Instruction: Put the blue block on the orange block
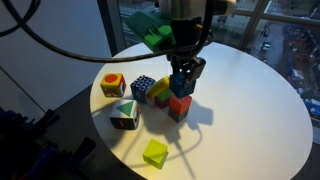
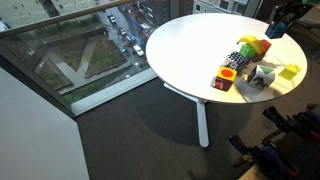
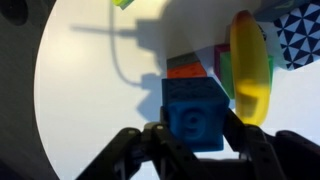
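I should keep lowering my gripper until the blue block (image 1: 183, 80) touches the orange block (image 1: 179, 107), then let go, because the blue block is level over the orange one and their sides line up.
My gripper (image 1: 185, 72) is shut on the blue block (image 1: 183, 86), a dull blue cube. It holds the block right over the orange block (image 1: 179, 107), a bright orange-red cube on the round white table (image 1: 250, 100). The two blocks do not touch yet. In the wrist view the blue block (image 3: 195, 112) sits between my gripper's black fingers (image 3: 197, 138), and the orange block (image 3: 186, 71) shows just beyond it. In an exterior view my gripper (image 2: 276, 30) is above the orange block (image 2: 264, 46).
A toy banana (image 1: 160, 92) lies right beside the orange block. A checkered cube (image 1: 143, 88), a multicoloured cube (image 1: 113, 84), a green-and-white cube (image 1: 124, 114) and a lime block (image 1: 155, 152) stand nearby. The table edge curves close in front.
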